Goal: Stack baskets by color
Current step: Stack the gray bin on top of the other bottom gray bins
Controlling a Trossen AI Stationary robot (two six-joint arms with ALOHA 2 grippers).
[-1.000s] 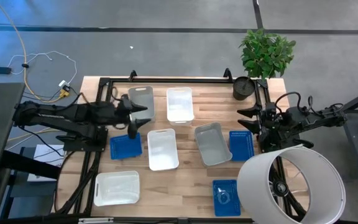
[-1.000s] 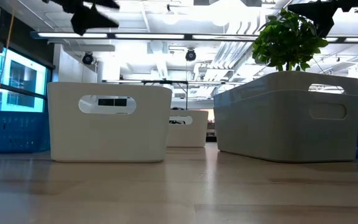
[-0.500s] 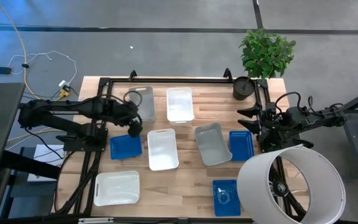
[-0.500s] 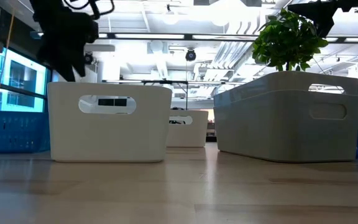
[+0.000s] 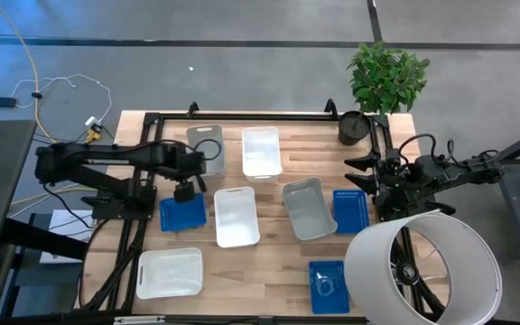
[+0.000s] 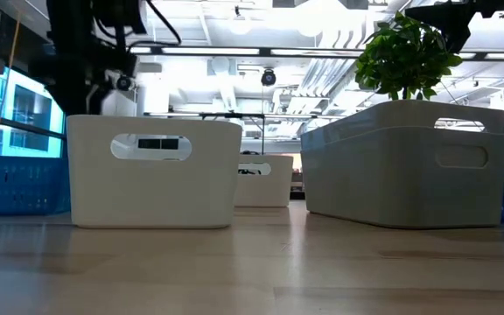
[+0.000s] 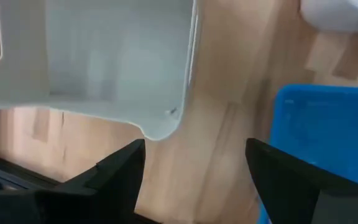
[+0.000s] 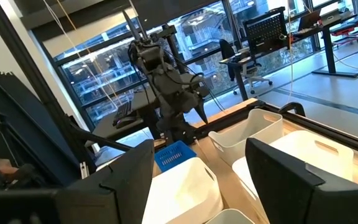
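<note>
Open wood (image 5: 281,255) lies to the left of the empty grey basket (image 5: 310,208) in the middle of the table. That basket will slide along when I pull the far grey basket once it is nested inside it.
Several baskets stand on their bases on the wooden table: a grey basket (image 5: 204,144) at far left, a white basket (image 5: 261,151) beside it, a white basket (image 5: 236,216) and a grey basket (image 5: 308,208) mid-table, blue baskets (image 5: 182,213) (image 5: 350,210) (image 5: 329,286), and a white basket (image 5: 170,273) near left. My left gripper (image 5: 187,187) points down, open, above the gap between the far-left grey basket (image 7: 104,56) and the blue basket (image 7: 328,137). My right gripper (image 5: 361,176) hangs level and open at the table's right side.
A large white cylinder (image 5: 422,266) covers the near right corner. A dark pot (image 5: 354,127) with a green plant (image 5: 385,77) stands at the far right corner. A black frame (image 5: 242,116) runs along the table's far edge. Bare wood (image 5: 260,280) shows between the near baskets.
My left gripper has sunk and tipped from nearly level to pointing down, shifting a little toward the near edge, over the gap between the grey and blue baskets. Its fingers stay open. No basket has moved.
</note>
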